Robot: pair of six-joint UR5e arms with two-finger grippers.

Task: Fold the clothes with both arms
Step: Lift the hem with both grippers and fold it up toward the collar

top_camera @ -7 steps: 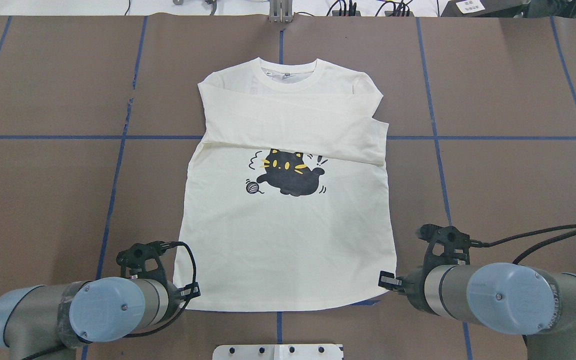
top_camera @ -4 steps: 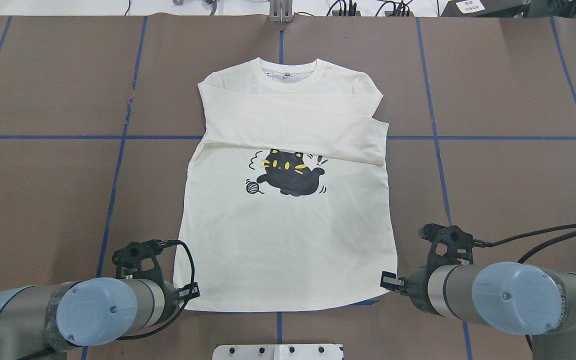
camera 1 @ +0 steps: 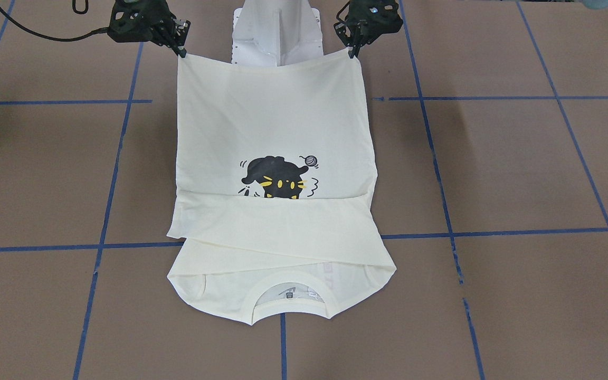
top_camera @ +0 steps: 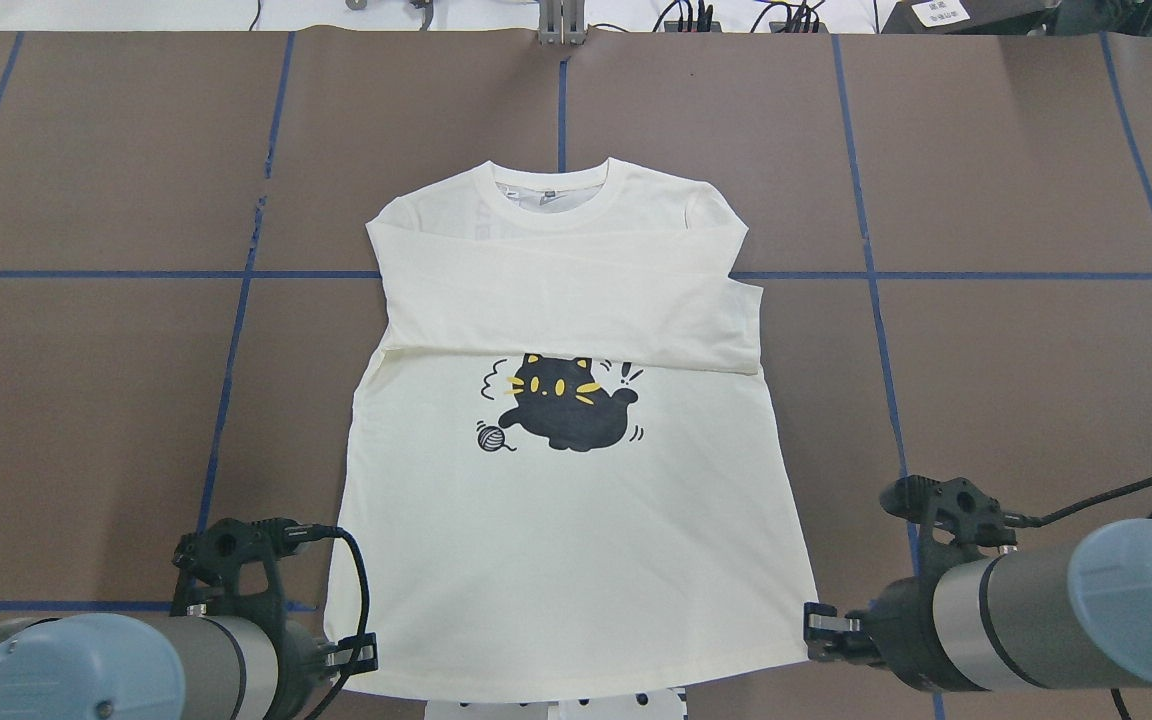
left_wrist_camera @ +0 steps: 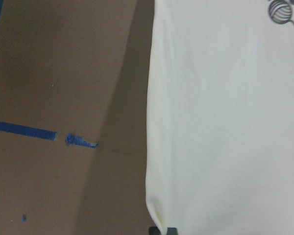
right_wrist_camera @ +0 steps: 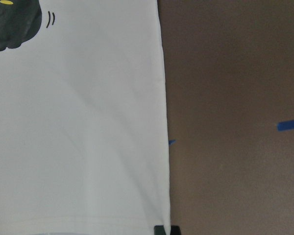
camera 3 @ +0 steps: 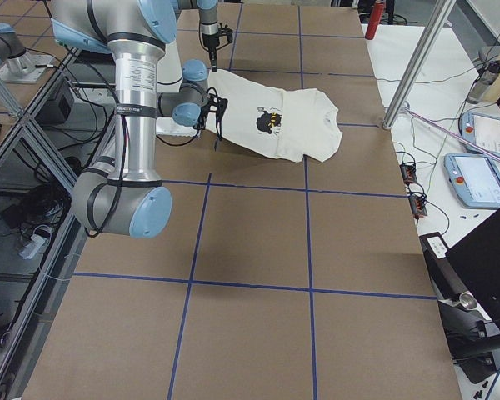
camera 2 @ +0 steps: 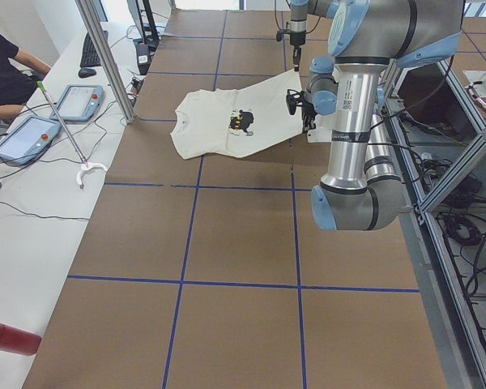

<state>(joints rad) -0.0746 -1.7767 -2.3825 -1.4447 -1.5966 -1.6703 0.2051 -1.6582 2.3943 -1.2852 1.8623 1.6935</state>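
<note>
The hem is taut (camera 1: 275,66) over the white pedestal and a farther pull drags the T-shirt along, so my left gripper and right gripper should fold the hem toward the collar (camera 1: 290,305).
The cream-white T-shirt (top_camera: 556,540) lies print up, with its black cat (top_camera: 561,400) showing and both sleeves (top_camera: 566,310) folded across the chest. The collar (top_camera: 548,190) points away from the robot. My left gripper (top_camera: 361,655) is shut on the hem's left corner, and my right gripper (top_camera: 816,630) is shut on the right corner. In the front-facing view the left gripper (camera 1: 354,50) and the right gripper (camera 1: 181,51) hold the hem (camera 1: 267,62) taut and raised off the table. Each wrist view shows cloth (left_wrist_camera: 225,122) (right_wrist_camera: 78,122) running to the bottom edge, with a dark fingertip there.
The white pedestal (camera 1: 277,31) stands just under the raised hem. Blue tape lines (top_camera: 226,400) grid the brown table. A person (camera 2: 4,65) sits at the white side bench with teach pendants (camera 2: 32,134). A red bottle (camera 2: 12,336) stands at the bench's near end.
Both grippers drew back toward the robot's base, still shut on the hem corners. The whole shirt slid with them, and its hem now reaches over the pedestal.
</note>
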